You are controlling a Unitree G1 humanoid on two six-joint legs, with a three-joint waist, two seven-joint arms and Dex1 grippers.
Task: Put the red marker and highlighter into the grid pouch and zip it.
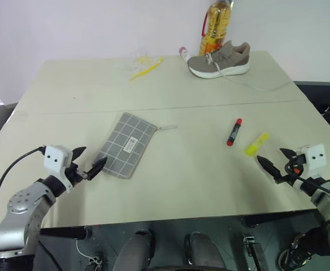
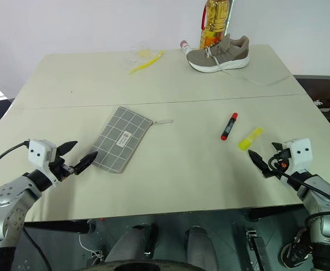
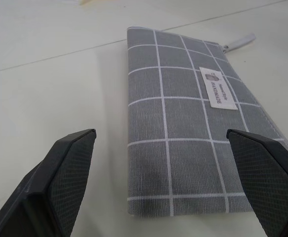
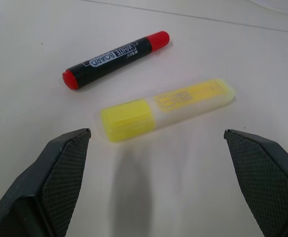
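Note:
I expect the grid pouch (image 1: 126,145) to gape lengthwise when I push the red marker in, as the zipper pull (image 1: 166,127) is at the end of the long edge.
The grid pouch (image 1: 125,144) lies flat on the table left of centre, grey with white lines, a white label and a zipper pull (image 1: 168,128) at its far right corner. My left gripper (image 1: 88,161) hovers open just beside its near end; the pouch (image 3: 193,123) lies ahead of the spread fingers. The red marker (image 1: 234,131) and the yellow highlighter (image 1: 256,143) lie side by side right of centre. My right gripper (image 1: 274,160) stands open a little nearer than the highlighter (image 4: 166,106), with the marker (image 4: 115,58) beyond it. Neither gripper holds anything.
At the back of the table stand a grey shoe (image 1: 220,59), an oil bottle (image 1: 215,25), a red-capped white tube (image 1: 183,53) and a long thin yellow object (image 1: 147,67). A seam (image 1: 153,107) crosses the table. The near table edge (image 1: 170,219) runs just below both grippers.

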